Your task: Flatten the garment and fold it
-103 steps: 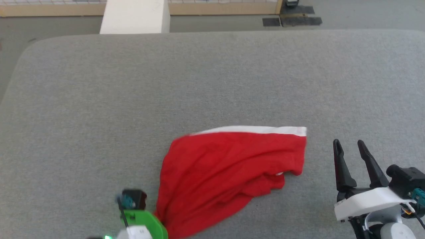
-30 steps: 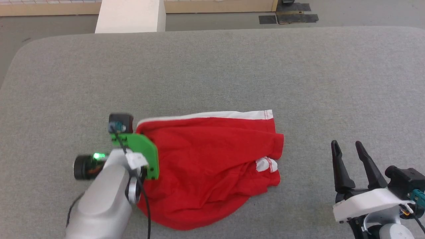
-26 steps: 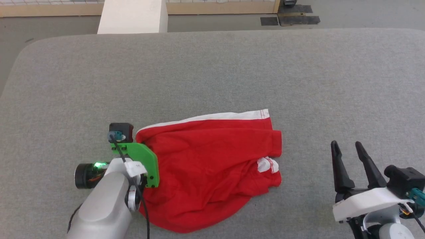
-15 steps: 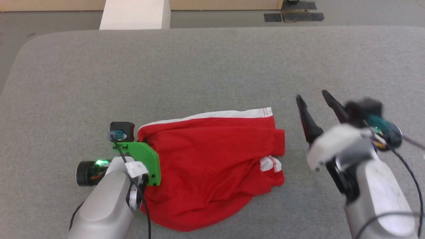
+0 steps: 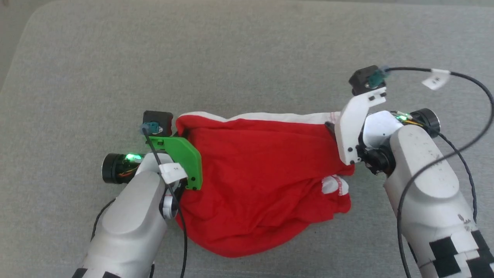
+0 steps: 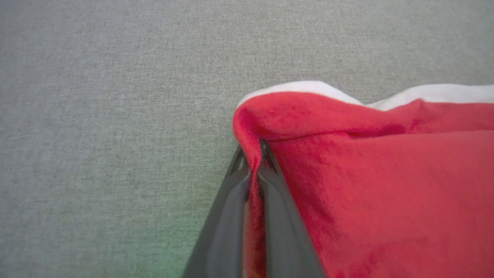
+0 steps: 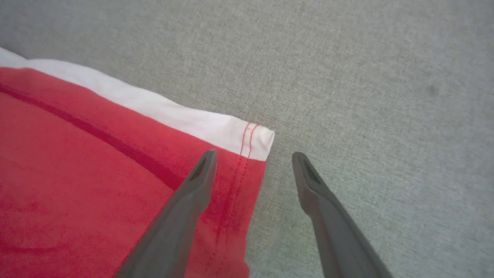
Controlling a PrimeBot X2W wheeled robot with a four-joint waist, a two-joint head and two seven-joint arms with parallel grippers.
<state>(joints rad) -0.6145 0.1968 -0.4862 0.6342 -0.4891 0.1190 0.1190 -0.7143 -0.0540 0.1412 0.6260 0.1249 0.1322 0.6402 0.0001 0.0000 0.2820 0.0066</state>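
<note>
My grippers will lift the garment [image 5: 259, 171] and lay it down again flatter, because a white-trimmed flap [image 5: 334, 185] sticks out at its right side with red stitching like that of the garment's far corner.
The garment [image 5: 262, 181], bright red with a white stripe along its far edge, lies crumpled on the grey padded table [image 5: 247, 58]. My left gripper [image 6: 252, 148] is shut on a fold of red cloth at the garment's [image 6: 366, 185] left end, below the green wrist bracket [image 5: 181, 154] in the head view. My right gripper [image 7: 254, 156] is open over the far right corner of the garment [image 7: 77, 154]. One finger is above the red cloth beside the white hem, the other above bare table. Its white wrist bracket [image 5: 353, 127] covers that corner in the head view.
Grey table cloth stretches on all sides of the garment. A small white-trimmed flap [image 5: 334, 185] pokes out at the garment's right side. The right arm's black cable [image 5: 474, 88] loops above the table at the right.
My right arm has swung from the lower right forward and left to the garment's far right corner, still open. The left gripper keeps its hold. The camera has tipped further down.
</note>
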